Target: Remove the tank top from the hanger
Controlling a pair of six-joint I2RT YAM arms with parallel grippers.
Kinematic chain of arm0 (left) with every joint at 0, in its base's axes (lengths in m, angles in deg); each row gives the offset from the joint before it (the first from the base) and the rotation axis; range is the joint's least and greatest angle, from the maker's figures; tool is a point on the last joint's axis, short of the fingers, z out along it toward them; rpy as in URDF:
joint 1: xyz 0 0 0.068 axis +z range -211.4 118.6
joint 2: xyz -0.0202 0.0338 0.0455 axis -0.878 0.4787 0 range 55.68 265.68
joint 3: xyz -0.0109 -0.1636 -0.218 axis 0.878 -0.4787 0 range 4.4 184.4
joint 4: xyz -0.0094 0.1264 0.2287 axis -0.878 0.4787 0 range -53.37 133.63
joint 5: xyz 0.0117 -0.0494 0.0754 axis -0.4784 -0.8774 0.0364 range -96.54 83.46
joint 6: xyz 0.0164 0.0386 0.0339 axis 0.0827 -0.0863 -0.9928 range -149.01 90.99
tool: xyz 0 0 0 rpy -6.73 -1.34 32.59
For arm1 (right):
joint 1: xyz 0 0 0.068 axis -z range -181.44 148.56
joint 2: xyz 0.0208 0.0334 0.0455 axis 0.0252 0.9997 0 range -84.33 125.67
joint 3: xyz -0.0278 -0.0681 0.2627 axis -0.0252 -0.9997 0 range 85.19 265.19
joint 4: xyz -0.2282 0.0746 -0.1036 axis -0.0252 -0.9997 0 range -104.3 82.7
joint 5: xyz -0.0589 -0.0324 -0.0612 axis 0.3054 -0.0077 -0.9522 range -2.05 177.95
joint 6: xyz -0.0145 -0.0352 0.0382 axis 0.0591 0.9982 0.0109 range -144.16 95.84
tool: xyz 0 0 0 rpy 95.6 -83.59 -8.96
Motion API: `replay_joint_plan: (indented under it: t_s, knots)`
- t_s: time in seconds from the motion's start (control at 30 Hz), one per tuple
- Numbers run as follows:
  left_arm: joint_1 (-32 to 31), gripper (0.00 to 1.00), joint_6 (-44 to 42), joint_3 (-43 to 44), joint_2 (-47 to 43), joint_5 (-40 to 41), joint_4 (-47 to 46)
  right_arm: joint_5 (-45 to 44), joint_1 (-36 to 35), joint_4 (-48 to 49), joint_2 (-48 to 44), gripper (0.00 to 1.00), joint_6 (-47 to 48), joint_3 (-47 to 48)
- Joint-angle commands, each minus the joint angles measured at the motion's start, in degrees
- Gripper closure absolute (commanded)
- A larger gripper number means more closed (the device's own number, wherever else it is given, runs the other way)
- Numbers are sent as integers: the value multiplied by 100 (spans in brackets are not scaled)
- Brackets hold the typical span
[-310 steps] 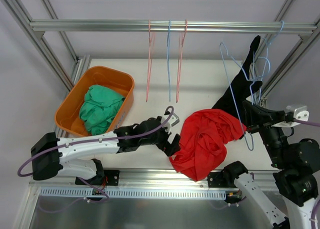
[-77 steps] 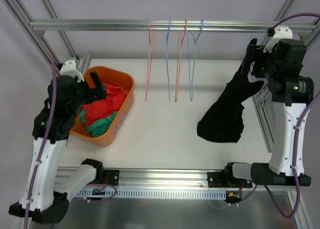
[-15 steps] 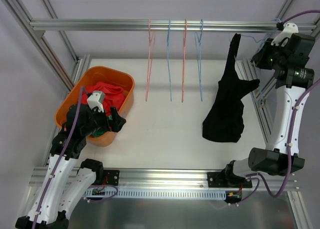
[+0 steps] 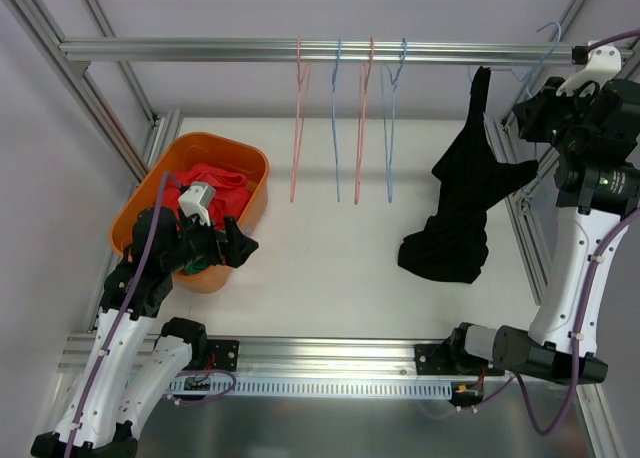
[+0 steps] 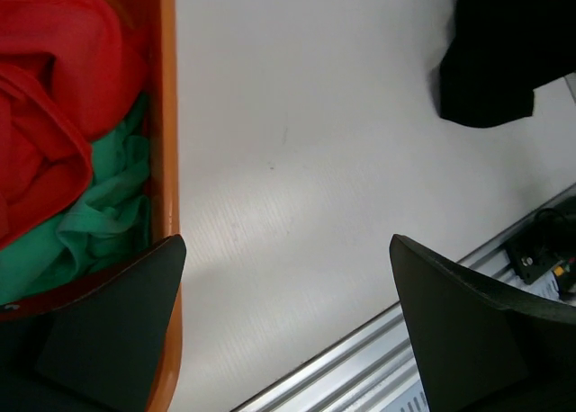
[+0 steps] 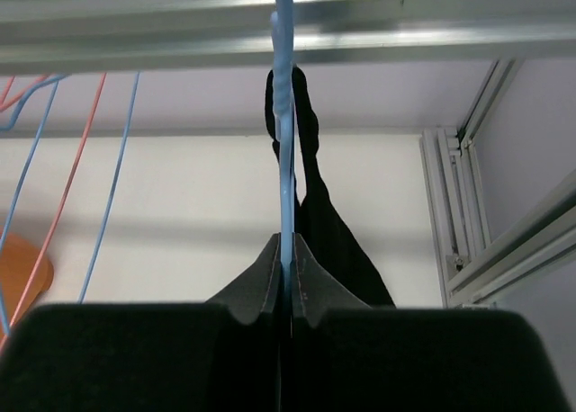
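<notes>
My right gripper is closed on the light blue hanger, so my open left gripper goes on toward the black tank top's upper strap [image 4: 479, 90] before it closes there.
The black tank top [image 4: 460, 208] hangs from a light blue hanger [image 4: 527, 76] at the right, its lower part bunched on the white table. My right gripper [image 4: 533, 116] is raised near the rail and shut on that hanger. In the right wrist view the fingertips [image 6: 270, 264] pinch the blue hanger wire [image 6: 284, 133], with the black tank top [image 6: 319, 223] draped just behind. My left gripper [image 4: 240, 244] is open and empty at the basket's near right edge. In the left wrist view it [image 5: 288, 250] is open over bare table, with the tank top [image 5: 504, 61] far off.
An orange basket [image 4: 222, 140] at the left holds a red garment [image 4: 210, 183] and a green one [image 5: 99, 214]. Several empty pink and blue hangers [image 4: 337, 118] hang from the top rail [image 4: 200, 50]. Aluminium frame posts stand at both sides.
My right gripper has shifted the hanger and tank top slightly right and up. Before that, the red garment went into the basket and my left arm drew back.
</notes>
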Motion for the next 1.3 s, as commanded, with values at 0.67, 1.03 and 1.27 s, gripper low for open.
replay_joint_plan:
  t_s: [0.67, 1.03, 1.27]
  knots:
    - [-4599, 1, -400, 4437, 3591, 755, -2276, 176, -273, -2318, -4337, 100, -471, -1500]
    - [-5031, 14, -621, 6812, 6222, 403, -2523, -606, -1248, -3260, -4056, 100, -453, -102]
    - [-5057, 41, -533, 6989, 6629, 474, -2734, -658, -1468, -3277, -3995, 100, -409, 66]
